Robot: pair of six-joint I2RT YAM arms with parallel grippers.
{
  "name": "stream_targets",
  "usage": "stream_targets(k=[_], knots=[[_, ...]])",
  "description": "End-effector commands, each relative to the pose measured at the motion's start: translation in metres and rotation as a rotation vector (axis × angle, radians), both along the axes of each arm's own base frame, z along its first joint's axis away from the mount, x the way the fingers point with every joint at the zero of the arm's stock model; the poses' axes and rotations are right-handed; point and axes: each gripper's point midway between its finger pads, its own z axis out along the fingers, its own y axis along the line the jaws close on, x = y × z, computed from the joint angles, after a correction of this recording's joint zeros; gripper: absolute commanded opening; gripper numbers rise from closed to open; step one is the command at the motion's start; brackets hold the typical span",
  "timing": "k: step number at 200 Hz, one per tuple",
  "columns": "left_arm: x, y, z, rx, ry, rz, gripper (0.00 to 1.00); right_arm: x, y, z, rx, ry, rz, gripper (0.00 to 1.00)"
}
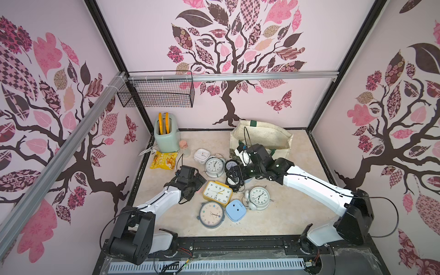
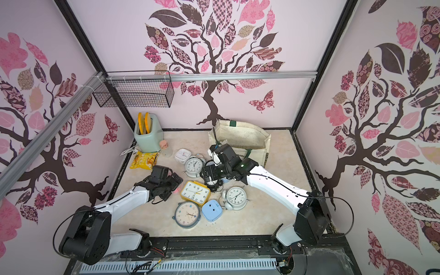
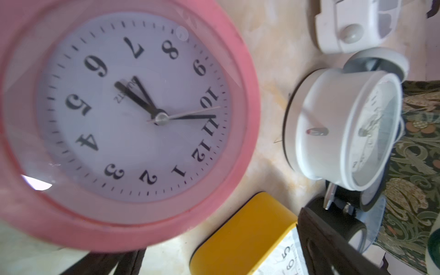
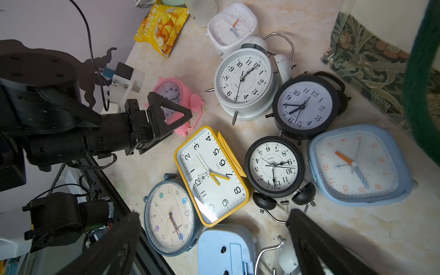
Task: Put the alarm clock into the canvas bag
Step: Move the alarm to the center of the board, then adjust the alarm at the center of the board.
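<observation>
Next, my left gripper backs away, turns and puts its fingers on either side of the pink clock [image 3: 137, 114], because the yellow clock's corner [image 3: 249, 231] is between its fingers and the pink clock is next to them.
Several alarm clocks lie bunched mid-table. The cream canvas bag [image 1: 266, 135] stands open at the back right, its green leaf band [image 4: 371, 62] beside the clocks. My left gripper [image 1: 196, 187] is open and low over a pink clock [image 3: 133, 114]. In the right wrist view one of its fingers [image 4: 166, 112] overlaps that pink clock [image 4: 166, 91]. My right gripper [image 1: 232, 176] is open, hovering above two black twin-bell clocks [image 4: 304, 107] [image 4: 273, 165], with nothing between its fingers. A yellow clock [image 4: 212, 176] lies between the two grippers.
A green toaster [image 1: 165, 135], a small jar [image 1: 183, 146] and a yellow snack bag [image 1: 164, 160] sit at the back left. A wire basket [image 1: 158, 91] hangs on the rail above. White [image 4: 245, 83], light blue [image 4: 359, 164] and grey-blue [image 4: 169, 216] clocks crowd the middle.
</observation>
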Motion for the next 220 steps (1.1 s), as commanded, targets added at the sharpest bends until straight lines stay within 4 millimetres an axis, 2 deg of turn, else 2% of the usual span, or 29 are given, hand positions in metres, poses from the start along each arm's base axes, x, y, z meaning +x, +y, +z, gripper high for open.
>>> stream_targets(k=[1, 15, 29, 54, 68, 95, 123, 160, 194, 220], knots=[[0.029, 0.006, 0.037, 0.070, -0.118, -0.007, 0.98, 0.006, -0.004, -0.009, -0.023, 0.011, -0.023, 1.00], [0.028, 0.008, 0.050, 0.123, -0.095, -0.053, 0.98, 0.009, -0.008, -0.010, -0.019, 0.016, -0.036, 1.00], [0.017, 0.016, 0.057, 0.180, -0.060, -0.078, 0.98, 0.011, -0.011, -0.010, -0.006, 0.020, -0.041, 1.00], [0.001, 0.042, 0.074, 0.313, -0.055, -0.102, 0.98, 0.011, -0.013, -0.011, -0.008, 0.021, -0.042, 1.00], [-0.004, 0.064, 0.082, 0.363, -0.031, -0.077, 0.98, 0.010, -0.011, -0.013, 0.001, 0.029, -0.032, 1.00], [-0.003, 0.091, 0.072, 0.282, 0.008, -0.050, 0.98, 0.008, -0.008, -0.018, 0.007, 0.047, -0.016, 1.00], [0.020, 0.087, 0.063, 0.190, -0.039, -0.115, 0.98, 0.005, -0.004, -0.018, 0.028, 0.062, 0.002, 1.00], [0.045, 0.095, 0.052, 0.218, -0.052, -0.100, 0.98, -0.008, 0.004, -0.018, 0.064, 0.107, 0.053, 1.00], [0.055, 0.096, 0.037, 0.212, -0.032, -0.102, 0.98, -0.033, 0.009, -0.031, 0.060, 0.174, 0.119, 1.00], [0.059, 0.090, 0.028, 0.185, -0.030, -0.118, 0.98, -0.042, 0.006, -0.039, 0.063, 0.197, 0.128, 1.00]])
